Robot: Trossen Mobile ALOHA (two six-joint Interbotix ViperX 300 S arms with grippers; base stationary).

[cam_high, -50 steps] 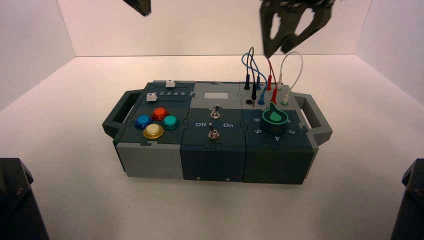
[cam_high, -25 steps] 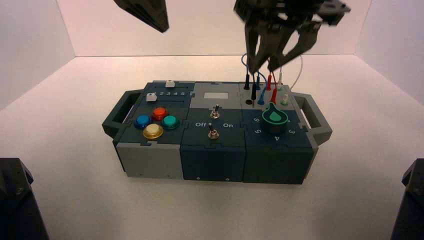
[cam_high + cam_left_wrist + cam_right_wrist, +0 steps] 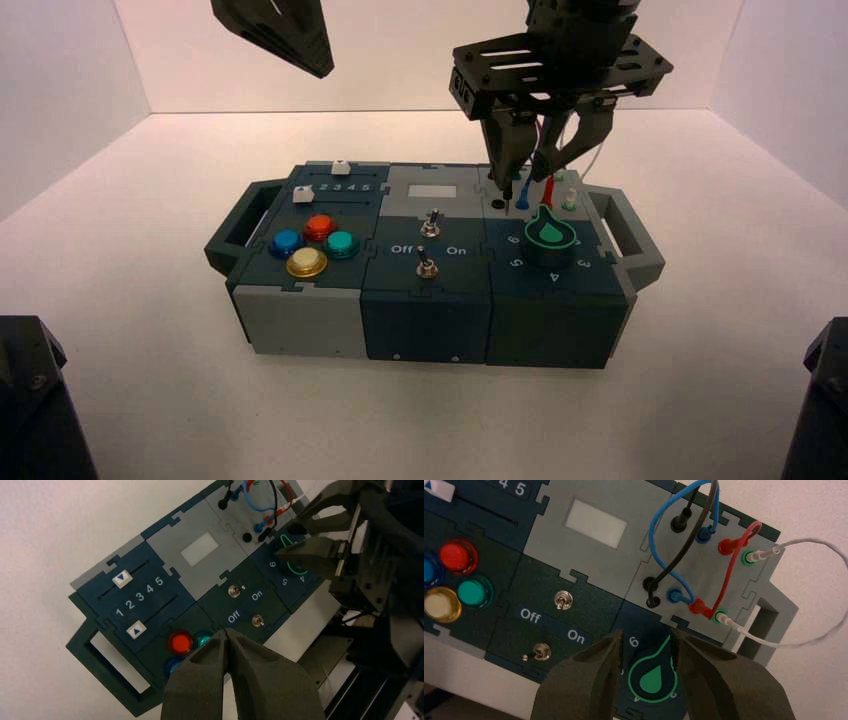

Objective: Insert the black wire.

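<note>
My gripper will carry the loose plug to the empty socket. The black wire arches in a slack loop (image 3: pixel 695 532), so its far plug (image 3: pixel 680 521) should stay plugged in as I do that.
The black wire (image 3: pixel 681 519) has one plug seated in a far socket on the box's grey right-hand panel. It loops round, and its other plug (image 3: pixel 653 601) hangs just beside an empty black socket (image 3: pixel 649 584) with its pin tip showing (image 3: pixel 508 205). My right gripper (image 3: pixel 522 178) hovers open low over this panel. Its fingertips straddle the space above the green knob (image 3: pixel 651 675), close to the loose plug, and nothing is between them (image 3: pixel 645 634). My left gripper (image 3: pixel 275 35) hangs shut high over the box's far left, holding nothing (image 3: pixel 227 632).
Blue (image 3: pixel 659 535), red (image 3: pixel 729 575) and white (image 3: pixel 824 580) wires crowd the same panel. The dark box (image 3: pixel 420 300) also carries two toggle switches (image 3: pixel 428 245), coloured buttons (image 3: pixel 310 245), sliders (image 3: pixel 320 180) and side handles (image 3: pixel 630 235).
My right gripper has come down from the upper back to just above the wire panel, staying open. The left gripper has come a little further into the high view.
</note>
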